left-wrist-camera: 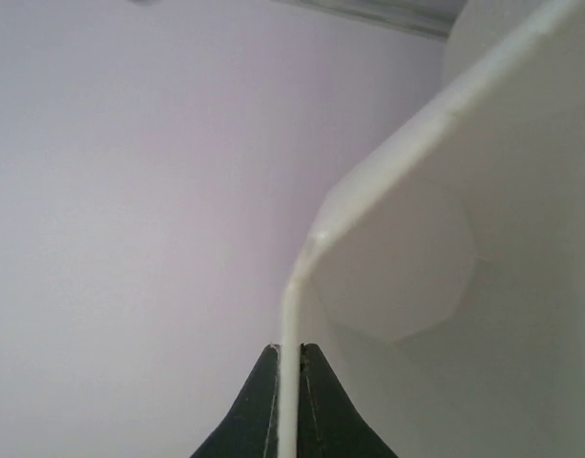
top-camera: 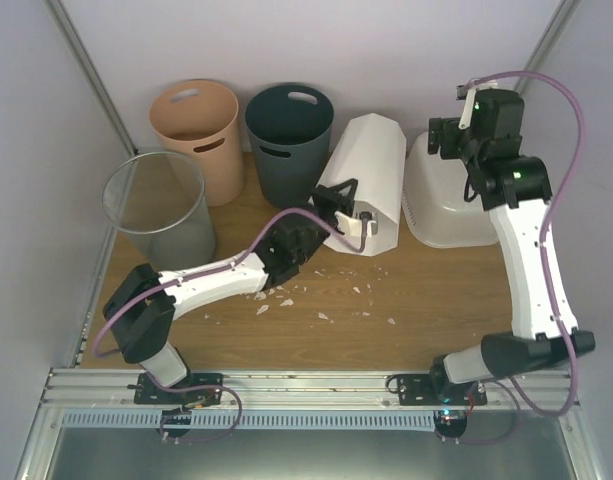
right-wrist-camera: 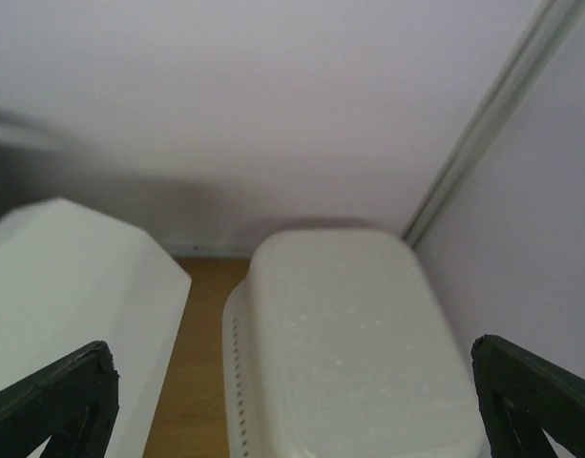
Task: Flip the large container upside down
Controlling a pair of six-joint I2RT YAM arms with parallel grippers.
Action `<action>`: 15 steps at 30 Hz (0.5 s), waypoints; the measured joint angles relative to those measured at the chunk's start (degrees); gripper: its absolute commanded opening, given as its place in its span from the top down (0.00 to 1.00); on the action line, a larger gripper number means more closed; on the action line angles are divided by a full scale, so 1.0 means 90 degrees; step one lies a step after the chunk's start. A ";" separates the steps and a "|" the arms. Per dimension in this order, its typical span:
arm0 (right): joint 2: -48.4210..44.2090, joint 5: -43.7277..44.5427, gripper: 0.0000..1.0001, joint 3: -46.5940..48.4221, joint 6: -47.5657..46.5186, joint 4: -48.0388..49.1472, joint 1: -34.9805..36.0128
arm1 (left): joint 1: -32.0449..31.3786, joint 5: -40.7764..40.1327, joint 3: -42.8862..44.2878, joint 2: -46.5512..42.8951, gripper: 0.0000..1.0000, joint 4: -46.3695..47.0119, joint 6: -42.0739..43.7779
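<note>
My left gripper grips the tilted white bin only by its rim (left-wrist-camera: pixel 291 305), so I'll bring the bin's base (top-camera: pixel 376 122) to my right gripper for support before lowering its rim.
The large container (top-camera: pixel 441 205) is a wide translucent-white tub at the back right of the table. It rests with its smooth closed base facing up, which also shows in the right wrist view (right-wrist-camera: pixel 349 343). My right gripper (top-camera: pixel 448 132) hangs above its far end, open and empty, with the fingers spread wide on either side of the tub (right-wrist-camera: pixel 292 420). My left gripper (top-camera: pixel 338 205) is shut on the thin rim of the tall white faceted bin (top-camera: pixel 371 175). That bin leans tilted just left of the tub. The rim runs between the closed fingers (left-wrist-camera: pixel 290 361).
A peach bin (top-camera: pixel 198 135) and a dark grey bin (top-camera: pixel 289 135) stand at the back. A wire-mesh bin (top-camera: pixel 156 205) stands at the left. White crumbs (top-camera: pixel 316 298) lie on the wooden table. The walls are close behind and to the right of the tub.
</note>
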 measured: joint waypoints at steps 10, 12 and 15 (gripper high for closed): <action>0.1586 -0.2443 0.00 0.0957 0.0442 -0.0321 -0.1166 | -0.0532 0.0308 -0.2123 0.0976 1.00 0.5037 0.2217; 0.1880 -0.2992 0.00 0.1438 0.0559 -0.0391 -0.1345 | -0.0549 0.0544 -0.2181 0.1396 1.00 0.5646 0.2601; 0.2229 -0.3587 0.00 0.2033 0.0695 -0.0476 -0.1501 | -0.0549 0.0699 -0.2193 0.1795 1.00 0.5955 0.2832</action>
